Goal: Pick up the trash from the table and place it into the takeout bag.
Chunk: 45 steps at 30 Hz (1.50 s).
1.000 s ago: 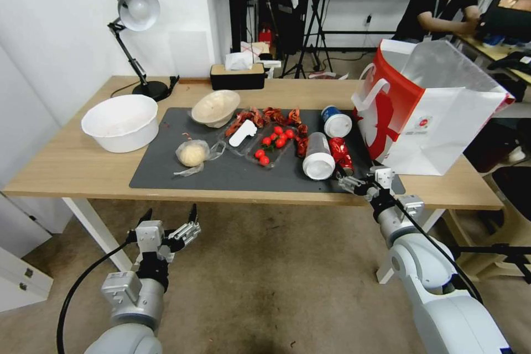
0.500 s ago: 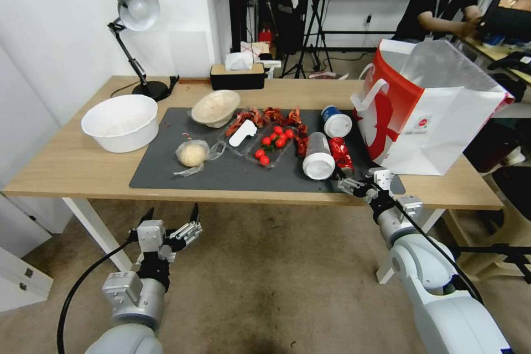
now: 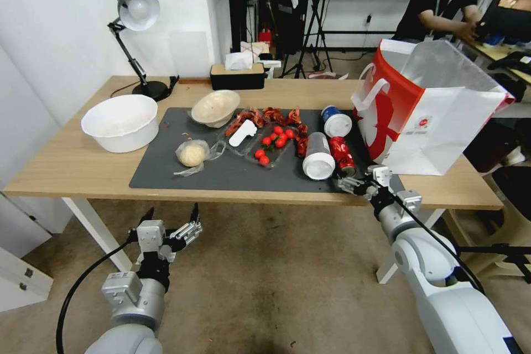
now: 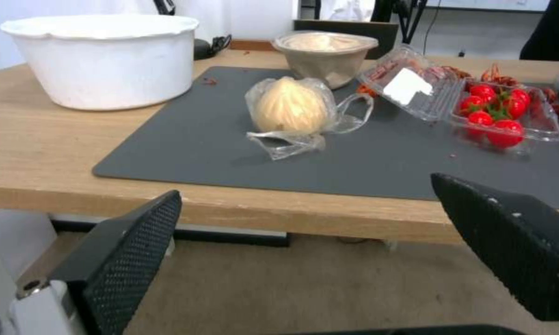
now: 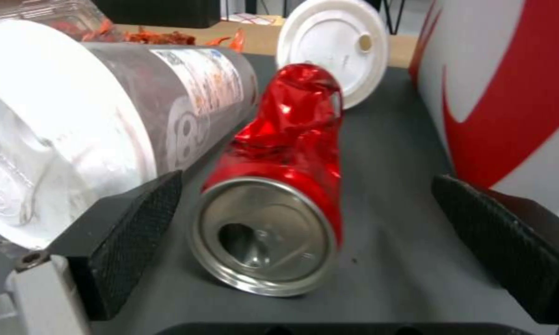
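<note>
The crushed red can (image 3: 342,155) should be empty when I lift it, because the grey mat is dry under the can's opening.
A crushed red can (image 3: 342,154) (image 5: 286,177) lies on the table's (image 3: 72,166) grey mat beside the takeout bag (image 3: 431,105) (image 5: 509,83). My right gripper (image 3: 354,181) (image 5: 304,186) is open at the can's near end, a finger on either side, not touching. Left of the can lies a clear cup with a white lid (image 3: 318,156) (image 5: 93,116); behind it, a blue-white cup (image 3: 335,121). A beige bowl (image 3: 215,107) (image 4: 325,53) and a clear bag with a pale lump (image 3: 192,154) (image 4: 292,107) lie farther left. My left gripper (image 3: 171,215) (image 4: 307,186) hangs open below the table's front edge.
A large white bowl (image 3: 120,121) stands at the table's left, with a desk lamp (image 3: 135,16) and a tissue box (image 3: 238,74) at the back. Clear trays with cherry tomatoes (image 3: 271,144) and red shells (image 3: 276,116) lie mid-mat.
My right gripper has crept a little forward along the mat toward the red can. The left arm has not moved.
</note>
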Tool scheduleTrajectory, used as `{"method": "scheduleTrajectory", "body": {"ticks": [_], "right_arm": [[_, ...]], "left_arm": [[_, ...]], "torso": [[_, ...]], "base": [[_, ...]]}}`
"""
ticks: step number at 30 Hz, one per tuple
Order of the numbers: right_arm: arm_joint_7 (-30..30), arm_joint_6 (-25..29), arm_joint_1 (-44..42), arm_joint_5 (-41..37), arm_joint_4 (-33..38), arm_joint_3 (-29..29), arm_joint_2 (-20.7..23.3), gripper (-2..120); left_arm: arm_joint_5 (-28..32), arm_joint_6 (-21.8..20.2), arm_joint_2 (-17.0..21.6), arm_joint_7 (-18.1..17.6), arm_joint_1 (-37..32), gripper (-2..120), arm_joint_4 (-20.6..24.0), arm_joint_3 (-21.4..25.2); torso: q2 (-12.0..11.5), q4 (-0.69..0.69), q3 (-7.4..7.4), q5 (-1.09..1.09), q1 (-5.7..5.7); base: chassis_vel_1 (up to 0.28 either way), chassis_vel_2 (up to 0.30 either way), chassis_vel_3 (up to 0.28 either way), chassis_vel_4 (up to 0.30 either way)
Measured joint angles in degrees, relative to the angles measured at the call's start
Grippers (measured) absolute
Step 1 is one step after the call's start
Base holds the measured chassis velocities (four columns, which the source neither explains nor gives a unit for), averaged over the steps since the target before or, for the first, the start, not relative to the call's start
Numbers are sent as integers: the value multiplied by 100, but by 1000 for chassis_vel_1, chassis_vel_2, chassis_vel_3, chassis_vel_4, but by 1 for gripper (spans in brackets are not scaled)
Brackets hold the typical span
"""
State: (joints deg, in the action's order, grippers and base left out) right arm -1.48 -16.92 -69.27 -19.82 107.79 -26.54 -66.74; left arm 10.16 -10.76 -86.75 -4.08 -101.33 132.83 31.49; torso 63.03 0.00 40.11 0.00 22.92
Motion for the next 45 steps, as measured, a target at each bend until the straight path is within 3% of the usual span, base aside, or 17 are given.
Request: {"method": "scheduleTrajectory", "body": {"ticks": [7, 14, 20, 30, 37, 45], "right_arm": [[-56, -29, 58, -29, -68, 69, 1, 96], [-63, -48, 70, -98, -108, 88, 2, 76], [-62, -51, 55, -119, -109, 88, 9, 52], [-23, 75, -51, -107, 136, -13, 51, 51], [33, 98, -365, -251, 1202, -259, 352, 51], [151, 201, -355, -639, 1799, -377, 598, 51]], "left_arm": [[2, 11, -11, -2, -10, 100, 0, 8], [-3, 19, -39, -6, -20, 100, -4, 1], [-30, 29, -64, -9, -31, 100, -6, -4], [-76, 36, -50, -1, -64, 100, 36, 26], [-60, 63, -22, 21, -85, 100, 99, 61], [-34, 89, -17, 21, -118, 100, 161, 113]], "torso": [[0, 0, 0, 0, 0], [0, 0, 0, 0, 0], [0, 0, 0, 0, 0], [0, 1, 0, 0, 0], [0, 0, 0, 0, 0], [0, 0, 0, 0, -1]], "base": [[0, 0, 0, 0], [0, 0, 0, 0], [0, 0, 0, 0], [0, 0, 0, 0], [0, 0, 0, 0], [0, 0, 0, 0]]}}
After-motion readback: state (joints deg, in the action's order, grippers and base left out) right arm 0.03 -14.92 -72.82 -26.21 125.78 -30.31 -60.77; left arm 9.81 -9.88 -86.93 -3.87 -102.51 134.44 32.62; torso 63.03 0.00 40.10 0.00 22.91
